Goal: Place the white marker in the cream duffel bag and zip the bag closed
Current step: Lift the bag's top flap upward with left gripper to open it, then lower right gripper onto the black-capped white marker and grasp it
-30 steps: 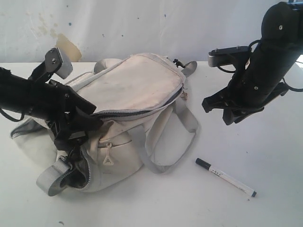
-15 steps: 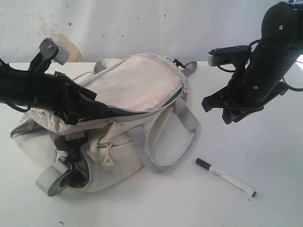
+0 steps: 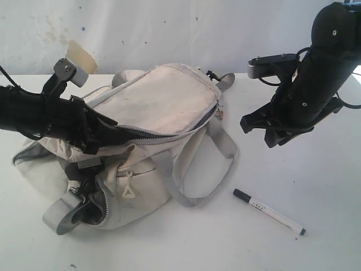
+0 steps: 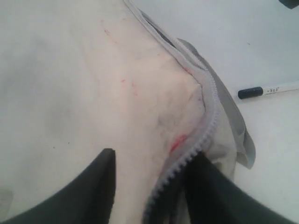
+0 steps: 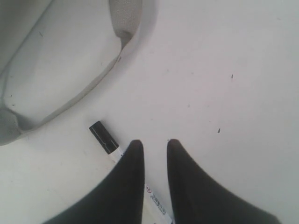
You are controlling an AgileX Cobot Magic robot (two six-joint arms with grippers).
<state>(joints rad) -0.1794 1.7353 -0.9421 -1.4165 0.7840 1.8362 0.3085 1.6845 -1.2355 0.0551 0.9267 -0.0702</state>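
The flap sags over the cream duffel bag's opening [image 3: 151,134], so my left gripper should hold the flap up while my right gripper takes the white marker [image 3: 269,212].
The cream duffel bag [image 3: 158,101] lies left of centre on the white table, its main zipper undone along the front. My left gripper [image 3: 110,127] is at that opening with the jaws apart. In the left wrist view the left gripper [image 4: 154,158] straddles the zippered edge of the bag [image 4: 70,70], one finger on top of the flap and one under it. The white marker [image 3: 269,212] lies flat on the table at the front right, black cap toward the bag. My right gripper [image 3: 256,131] hovers above it, slightly open and empty. The right gripper [image 5: 154,142] looks down on the marker [image 5: 103,136].
A grey handle loop [image 3: 208,186] spreads on the table between bag and marker, and shows as the strap [image 5: 70,98] in the right wrist view. A grey shoulder strap end [image 3: 59,214] sticks out at the bag's front left. A white wall stands behind.
My left gripper has stayed at the flap's zipper edge, its jaws narrowing. The flap edge sits slightly higher. The right arm and marker have not moved.
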